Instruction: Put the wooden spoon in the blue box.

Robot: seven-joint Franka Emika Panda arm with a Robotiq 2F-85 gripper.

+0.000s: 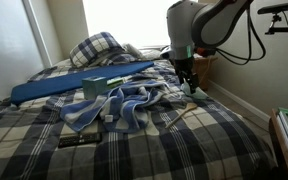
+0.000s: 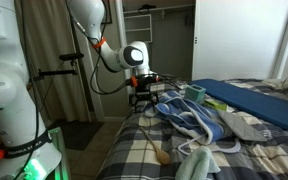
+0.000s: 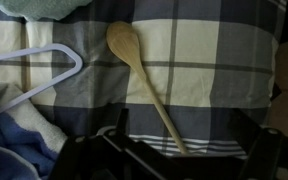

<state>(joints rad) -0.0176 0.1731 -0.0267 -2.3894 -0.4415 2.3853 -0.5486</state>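
The wooden spoon's handle (image 3: 162, 111) is between my open fingers and clear of the hanger, so I should go on lowering my gripper until it can close on the handle (image 3: 175, 137).
The wooden spoon (image 3: 144, 80) lies flat on the plaid bedcover, bowl toward the top of the wrist view and handle end running down between the fingers. It also shows in an exterior view (image 2: 159, 150) near the bed's edge. My gripper (image 3: 184, 150) is open and empty, hovering above the spoon's handle; it shows in both exterior views (image 1: 187, 78) (image 2: 142, 98). The long, flat blue board (image 1: 79, 83) lies across the bed near the pillows, away from the gripper, and also shows in an exterior view (image 2: 252, 98).
A blue-and-white towel (image 1: 124, 105) is crumpled mid-bed next to a teal box (image 1: 91, 88). A white hanger (image 3: 44, 62) lies left of the spoon. A black remote-like object (image 1: 79, 141) lies on the cover. A plaid pillow (image 1: 96, 47) sits behind the board.
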